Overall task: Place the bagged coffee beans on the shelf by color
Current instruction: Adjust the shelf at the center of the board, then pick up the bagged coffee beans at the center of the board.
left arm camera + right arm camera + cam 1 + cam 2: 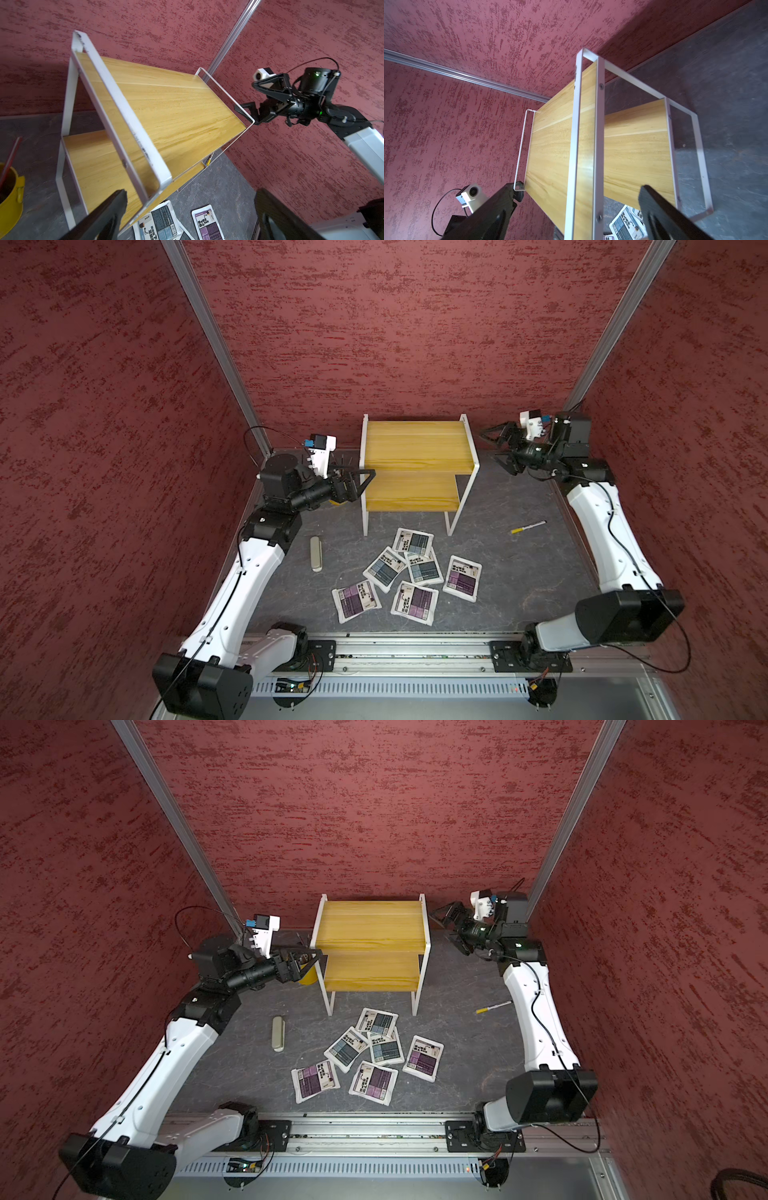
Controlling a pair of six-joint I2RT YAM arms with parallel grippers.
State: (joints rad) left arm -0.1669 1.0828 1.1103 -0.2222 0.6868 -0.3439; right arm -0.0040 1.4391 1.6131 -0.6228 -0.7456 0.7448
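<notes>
The outer edge of the purple bag [462,578] nearest the marker pen is clear of other bags, so my right gripper should keep going to that edge [477,588] and close there.
Several bagged coffee beans lie flat on the dark table in front of the shelf [417,448] [370,928]. Three are blue-grey [413,542] [384,568] [423,570] and three purple [463,580] [414,601] [355,600]. Both boards of the shelf are bare. My left gripper [368,477] [191,194] hangs open at the shelf's left side, holding nothing. My right gripper [490,445] [578,188] hangs open at the shelf's right side, holding nothing. Both are well away from the bags.
A yellow pen bucket [10,199] stands behind my left gripper, mostly hidden in both top views. A grey case [316,553] lies left of the bags and a marker pen [528,527] right of the shelf. Red walls close in three sides.
</notes>
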